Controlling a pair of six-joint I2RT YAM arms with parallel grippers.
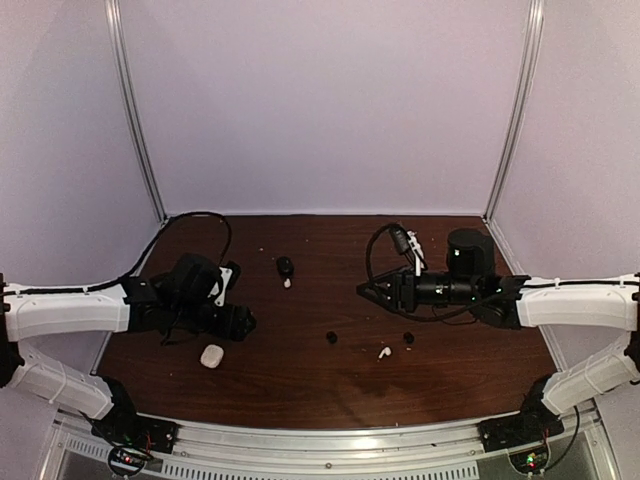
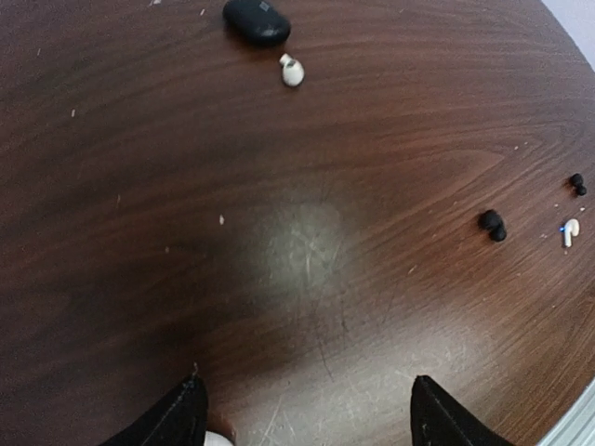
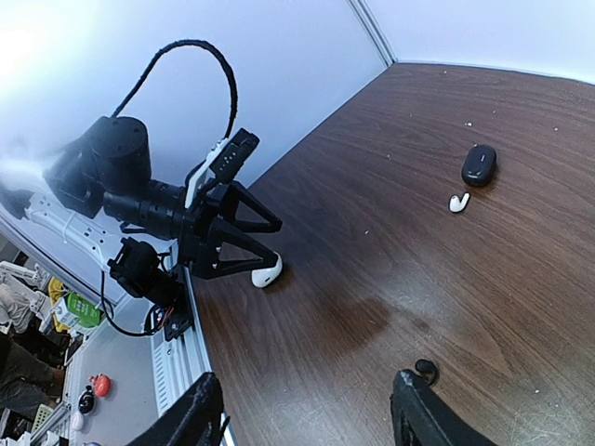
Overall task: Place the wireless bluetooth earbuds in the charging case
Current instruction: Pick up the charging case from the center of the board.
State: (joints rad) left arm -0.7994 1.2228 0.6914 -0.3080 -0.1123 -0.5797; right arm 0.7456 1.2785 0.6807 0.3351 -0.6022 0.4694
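Observation:
The white charging case (image 1: 211,356) lies clear of every earbud, so the robot's left gripper keeps moving down toward it with its fingers wide and closes on its opposite sides (image 3: 267,272).
My left gripper (image 1: 247,322) is open and low over the table, with nothing between its fingers (image 2: 177,418). The white charging case (image 1: 211,355) lies shut on the wood just beside it, and only a sliver of that white case (image 2: 218,439) shows by one finger. A black charging case (image 1: 285,266) sits farther back with a white earbud (image 1: 287,283) next to it. Two black earbuds (image 1: 331,338) (image 1: 408,339) and a second white earbud (image 1: 383,352) lie mid-table. My right gripper (image 1: 362,290) hangs open and empty above them, one black earbud (image 3: 426,369) near its finger.
Dark wooden tabletop (image 1: 300,385) with pale walls behind and at both sides. A metal rail (image 1: 330,440) runs along the near edge. Cables (image 1: 200,218) loop from both wrists.

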